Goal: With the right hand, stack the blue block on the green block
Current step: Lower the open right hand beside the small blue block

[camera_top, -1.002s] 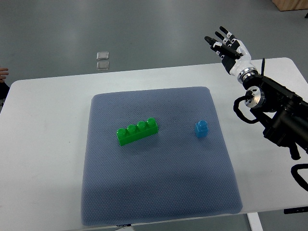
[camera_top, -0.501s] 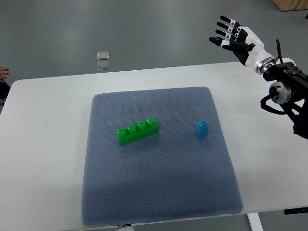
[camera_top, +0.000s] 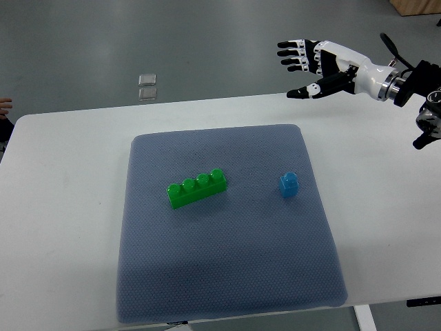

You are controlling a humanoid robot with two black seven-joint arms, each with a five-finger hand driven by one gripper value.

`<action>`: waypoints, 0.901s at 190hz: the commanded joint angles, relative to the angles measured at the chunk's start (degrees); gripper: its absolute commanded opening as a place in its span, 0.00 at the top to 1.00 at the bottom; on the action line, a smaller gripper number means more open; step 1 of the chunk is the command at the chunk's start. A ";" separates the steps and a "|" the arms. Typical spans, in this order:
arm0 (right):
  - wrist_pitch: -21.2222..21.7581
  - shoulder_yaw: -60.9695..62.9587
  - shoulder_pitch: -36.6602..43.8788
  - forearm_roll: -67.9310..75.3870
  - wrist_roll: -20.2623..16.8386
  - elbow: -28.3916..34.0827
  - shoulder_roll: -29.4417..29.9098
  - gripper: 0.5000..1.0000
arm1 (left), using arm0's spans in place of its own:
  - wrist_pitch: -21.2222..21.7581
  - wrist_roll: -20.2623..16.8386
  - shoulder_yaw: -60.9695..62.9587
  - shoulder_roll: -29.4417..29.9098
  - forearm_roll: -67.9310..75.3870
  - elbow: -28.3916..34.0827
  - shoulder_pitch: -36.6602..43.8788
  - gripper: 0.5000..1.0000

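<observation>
The green block will shift slightly when the robot presses the blue block onto its studs, because the green block is lying loose and crooked on the mat.
A small blue block stands on the right part of the grey-blue mat. A long green block with several studs lies near the mat's middle, angled up to the right. My right hand hovers high over the table's far edge, well above and beyond the blue block. Its fingers are spread, palm facing down, and it holds nothing. The left arm does not show.
The mat lies on a white table. Two small clear squares lie on the floor beyond the table. A person's fingertips show at the left edge.
My right hand has swung left and turned from fingers-up to pointing left, while the arm has drawn back toward the right edge. Both blocks stay where they were.
</observation>
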 commanded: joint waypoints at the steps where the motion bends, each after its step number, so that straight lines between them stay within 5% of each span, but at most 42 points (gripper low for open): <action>1: 1.33 -1.05 0.01 -8.66 0.09 4.23 -0.70 0.17 | 0.00 0.00 -0.02 0.00 0.00 0.00 -0.01 0.00; 83: 1.60 -7.11 0.54 -29.76 0.09 13.28 -2.28 0.17 | 0.00 0.00 0.07 0.00 0.00 0.00 0.08 0.00; 171: -2.53 -13.97 0.27 -38.90 -0.35 13.28 -2.55 0.17 | 0.00 0.00 -0.02 0.00 0.00 0.00 -0.01 0.00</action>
